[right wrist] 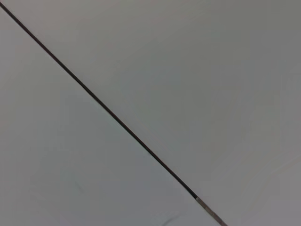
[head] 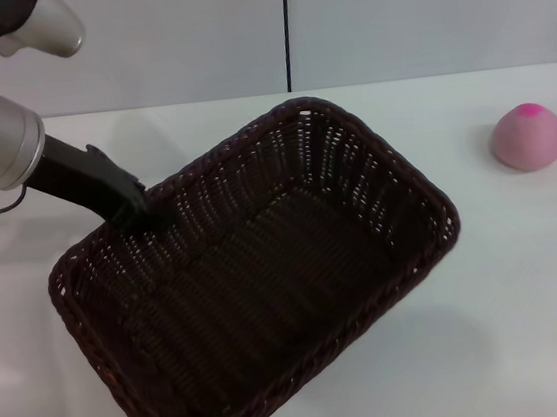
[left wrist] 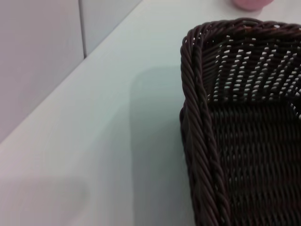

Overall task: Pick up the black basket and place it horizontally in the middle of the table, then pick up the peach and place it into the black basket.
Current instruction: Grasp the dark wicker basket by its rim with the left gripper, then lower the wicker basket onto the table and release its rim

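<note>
The black basket's far rim point(head: 220, 158) is at an angle to the wall, so next my left gripper turns the basket straight and then sets it down in the middle of the table first.
The black basket point(head: 267, 280) lies at a diagonal over the middle-left of the white table point(head: 527, 271), open side up and empty. My left gripper point(head: 146, 211) is shut on the braided rim at the basket's far left side. The basket's rim and corner also show in the left wrist view point(left wrist: 200, 122). The peach point(head: 529, 137) rests on the table at the far right, apart from the basket; its edge shows in the left wrist view point(left wrist: 251, 4). My right gripper is out of view.
A pale wall with a dark vertical seam point(head: 285, 27) stands behind the table's back edge. The right wrist view shows only a pale surface crossed by a thin dark seam point(right wrist: 117, 122). Bare tabletop lies between the basket and the peach.
</note>
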